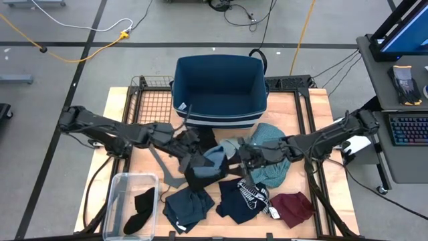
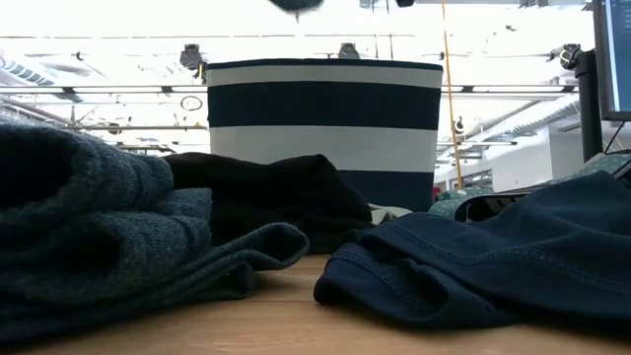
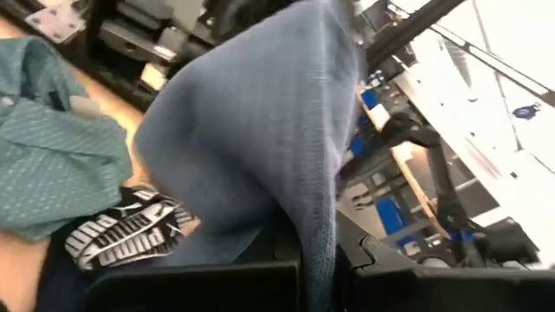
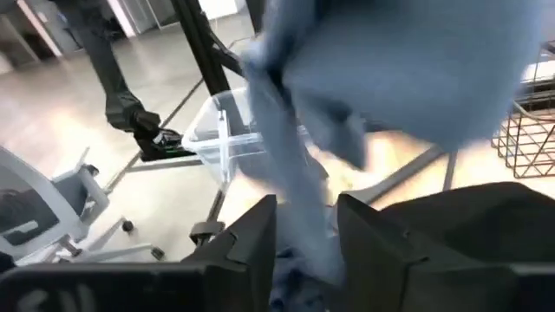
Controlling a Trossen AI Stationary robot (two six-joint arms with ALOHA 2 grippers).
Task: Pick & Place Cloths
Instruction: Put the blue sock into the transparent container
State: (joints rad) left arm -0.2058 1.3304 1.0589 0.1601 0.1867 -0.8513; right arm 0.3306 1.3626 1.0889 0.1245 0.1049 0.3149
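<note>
The grey-blue cloth's strip (image 4: 297, 195) is between my right gripper's fingers. My right gripper should move away before my left gripper takes the cloth to the transparent container (image 1: 126, 191).
A grey-blue cloth (image 1: 217, 156) hangs in the air over the middle of the table, between my two grippers. My left gripper (image 1: 195, 144) comes in from the left and is shut on it. My right gripper (image 1: 245, 153) comes in from the right and stands open, with a strip of the cloth (image 4: 303, 217) between its parted fingers. Under them on the table lie a black cloth (image 1: 200, 173), a teal checked cloth (image 1: 273, 159), a navy printed cloth (image 1: 244, 198), a maroon cloth (image 1: 294, 207) and a dark teal cloth (image 1: 187, 207). My left gripper pinches a bunched edge of the grey-blue cloth (image 3: 314, 251) between its two fingers, coming level from the table's left. The cloth is lifted clear of the table and billows out past the fingers. My right gripper has the cloth's strip between its open fingers (image 4: 260, 238); I cannot tell whether they touch it.
A navy basket (image 1: 221, 90) with white stripes stands at the far middle. A clear bin (image 1: 127, 201) at the near left holds a black cloth (image 1: 140, 211). A grey hanger (image 1: 162, 167) lies left of the black cloth.
</note>
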